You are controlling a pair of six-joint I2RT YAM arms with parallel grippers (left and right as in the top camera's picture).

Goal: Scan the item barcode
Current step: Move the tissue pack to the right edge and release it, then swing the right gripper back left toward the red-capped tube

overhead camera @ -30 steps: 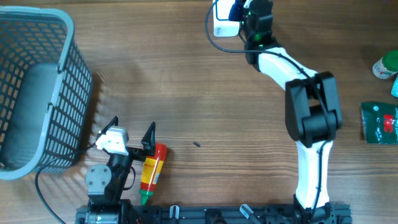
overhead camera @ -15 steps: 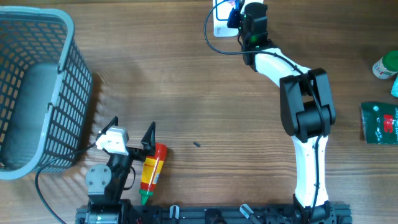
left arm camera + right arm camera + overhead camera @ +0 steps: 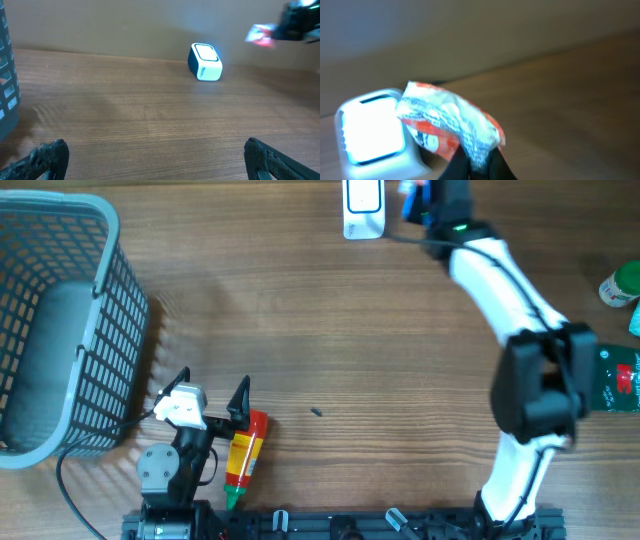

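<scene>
The packet [image 3: 446, 119] is clear of the white scanner and the way is open, so my right gripper should go on toward the green-capped container [image 3: 621, 284] and let go of the packet there.
The item is a crinkled red and white packet [image 3: 447, 125], pinched at its lower edge by my shut right gripper [image 3: 477, 162]. It hangs just right of the white scanner [image 3: 372, 132], whose top window glows. From overhead the scanner [image 3: 362, 205] lies at the table's far edge, with the right gripper [image 3: 420, 200] beside it on its right. The left wrist view has the scanner [image 3: 205, 62] far ahead and the packet [image 3: 260, 35] blurred at the upper right. My left gripper [image 3: 210, 388] rests open near the front left, with nothing between its fingertips [image 3: 50, 157].
A grey mesh basket [image 3: 60, 330] fills the left side. A red and yellow bottle [image 3: 245, 448] lies right beside the left gripper. At the right edge sit a green packet [image 3: 610, 375] and a green-capped container [image 3: 620, 285].
The right arm has swung to the right with the packet, off the scanner and to its right side. The scanner's top now shows fully. The left arm has not moved.
</scene>
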